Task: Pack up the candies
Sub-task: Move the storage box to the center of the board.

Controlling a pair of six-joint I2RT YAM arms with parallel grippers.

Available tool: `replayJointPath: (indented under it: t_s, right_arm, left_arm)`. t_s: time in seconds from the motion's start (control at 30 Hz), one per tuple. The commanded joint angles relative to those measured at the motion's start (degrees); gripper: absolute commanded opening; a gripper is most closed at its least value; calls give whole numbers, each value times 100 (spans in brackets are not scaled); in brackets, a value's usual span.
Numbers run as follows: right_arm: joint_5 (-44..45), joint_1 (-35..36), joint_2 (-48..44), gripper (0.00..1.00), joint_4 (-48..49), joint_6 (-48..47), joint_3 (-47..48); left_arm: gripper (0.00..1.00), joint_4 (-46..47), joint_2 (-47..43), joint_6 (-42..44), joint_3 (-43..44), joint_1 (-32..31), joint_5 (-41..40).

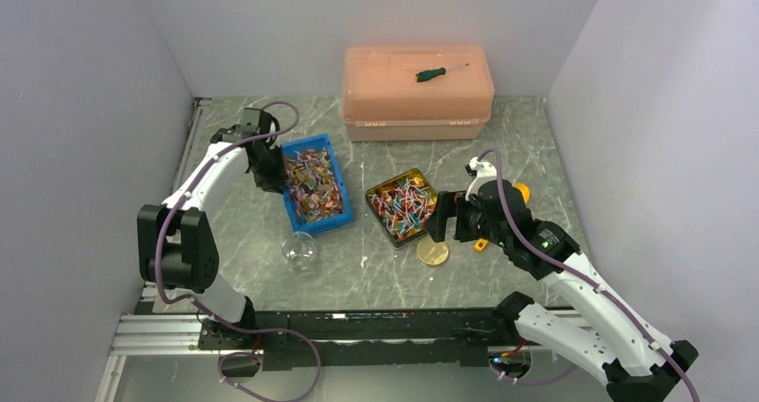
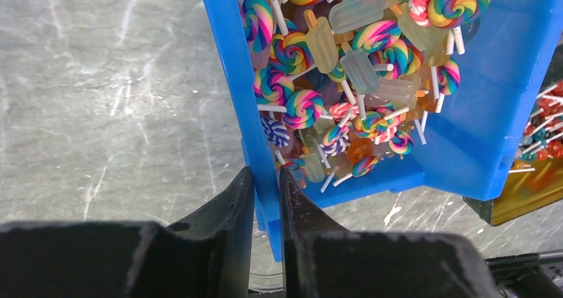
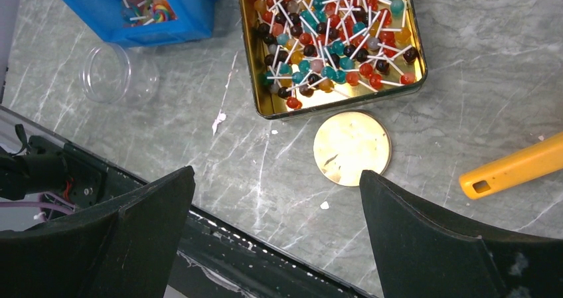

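The robot's left gripper should go on sliding the bin until it sits next to the tin, since the gap (image 1: 359,200) from the blue bin to the gold tin (image 1: 402,208) is open.
The candies are small lollipops in colourful heaps. Swirl and ice-lolly shaped ones (image 2: 345,79) fill a blue bin (image 1: 329,223). Round red, teal and dark ones (image 3: 332,39) fill a gold tin (image 1: 391,237). My left gripper (image 2: 265,175) is shut on the blue bin's left wall (image 2: 232,79); in the top view it (image 1: 268,165) sits at the bin's far left side. A clear empty jar (image 1: 299,252) stands at the bin's near end. My right gripper (image 3: 275,178) is open and empty above the table, near a round gold lid (image 3: 352,148); in the top view it (image 1: 445,216) is just right of the tin.
An orange scoop handle (image 3: 514,168) lies right of the gold lid. A closed pink box (image 1: 417,106) stands at the back with a green-handled screwdriver (image 1: 441,71) on it. Grey walls close in both sides. A black rail (image 1: 358,326) runs along the table's near edge.
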Motion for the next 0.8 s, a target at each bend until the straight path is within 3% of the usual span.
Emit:
replayJointPath:
  t_s: [0.0,0.3,0.63,0.77]
  right_arm:
    - [-34,19,-79,98,-8,68,18]
    - [36,18,186,96,-76,95,117]
    - [714,19,892,96,-271,60,530]
    - [1073,19,1200,94,-321,-152,772]
  left_arm:
    - [0,-77,-42,96,186,-442,370]
    - [0,14,-348,-61,-247,-947,296]
    - [0,47,-613,-82,-512,-985,271]
    - [13,33,-673,-47,-523,-987,258]
